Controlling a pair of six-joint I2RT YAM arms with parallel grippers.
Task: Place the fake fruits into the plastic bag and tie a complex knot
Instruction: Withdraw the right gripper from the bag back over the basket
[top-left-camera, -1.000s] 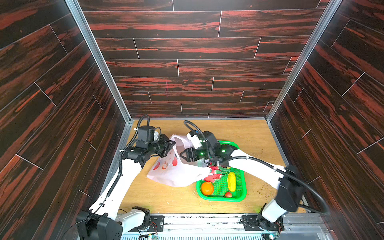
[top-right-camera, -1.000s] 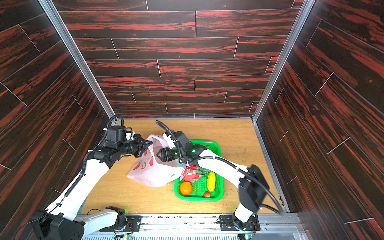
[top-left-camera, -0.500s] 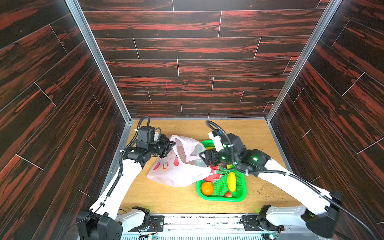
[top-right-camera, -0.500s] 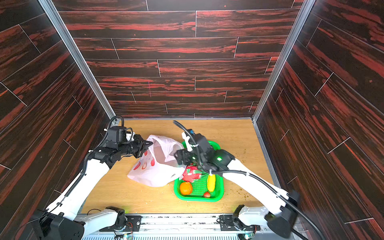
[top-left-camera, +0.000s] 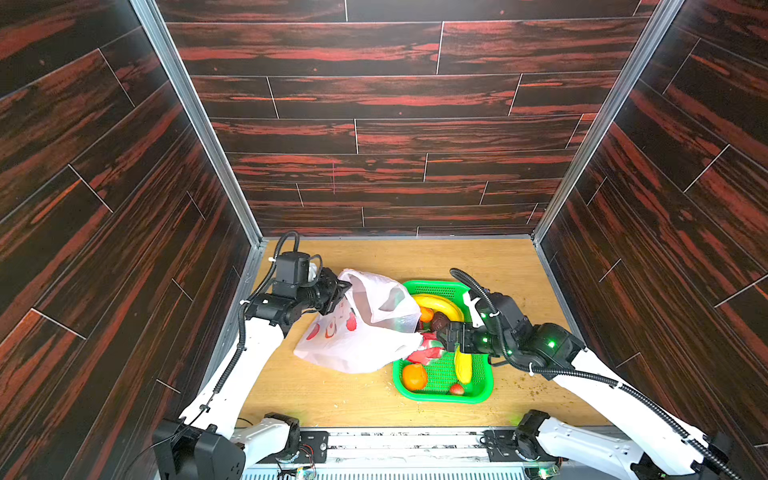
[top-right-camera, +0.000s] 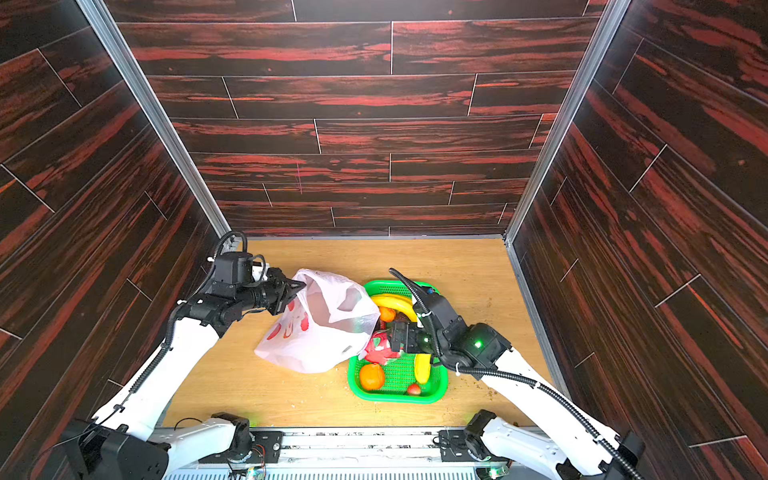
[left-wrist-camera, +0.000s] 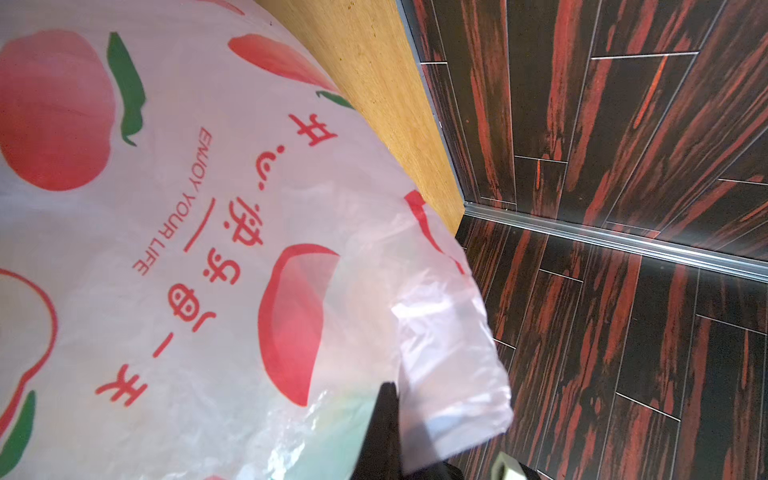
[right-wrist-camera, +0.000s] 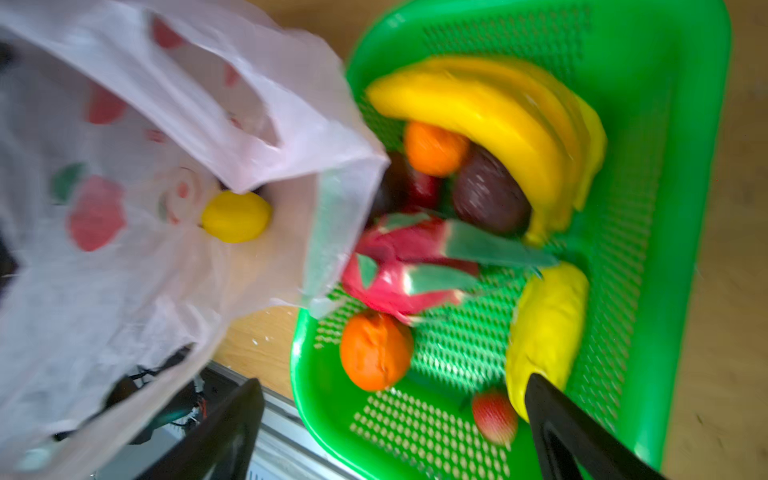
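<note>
The dragon fruit (right-wrist-camera: 400, 268) lies lengthwise across the open fingers of my right gripper, so I should turn that gripper and approach from the long leaf's side (right-wrist-camera: 504, 245).
The plastic bag (top-left-camera: 361, 332) (top-right-camera: 320, 332) lies left of the green basket (top-left-camera: 482, 392), its mouth toward the basket. My left gripper (top-left-camera: 343, 291) (left-wrist-camera: 388, 399) is shut on the bag's upper rim and holds it up. One yellow lemon (right-wrist-camera: 237, 216) sits inside the bag (right-wrist-camera: 124, 232). My right gripper (top-left-camera: 446, 337) (right-wrist-camera: 392, 399) hovers open and empty over the basket, above the dragon fruit (right-wrist-camera: 399, 270). Also in the basket are a banana bunch (right-wrist-camera: 498, 116), two oranges (right-wrist-camera: 376, 351), a purple ball (right-wrist-camera: 490, 195), a long yellow fruit (right-wrist-camera: 544, 324) and a strawberry (right-wrist-camera: 494, 415). No knot is in view.
Dark wood-patterned walls (top-left-camera: 124, 208) close the wooden table (top-left-camera: 332, 395) in on three sides. A metal rail with the arm bases (top-left-camera: 374, 449) runs along the front edge. Small crumbs dot the table near the basket.
My right gripper has drawn back from the bag's mouth to the right, over the basket, and its jaws have opened wider. The left gripper and bag have stayed put.
</note>
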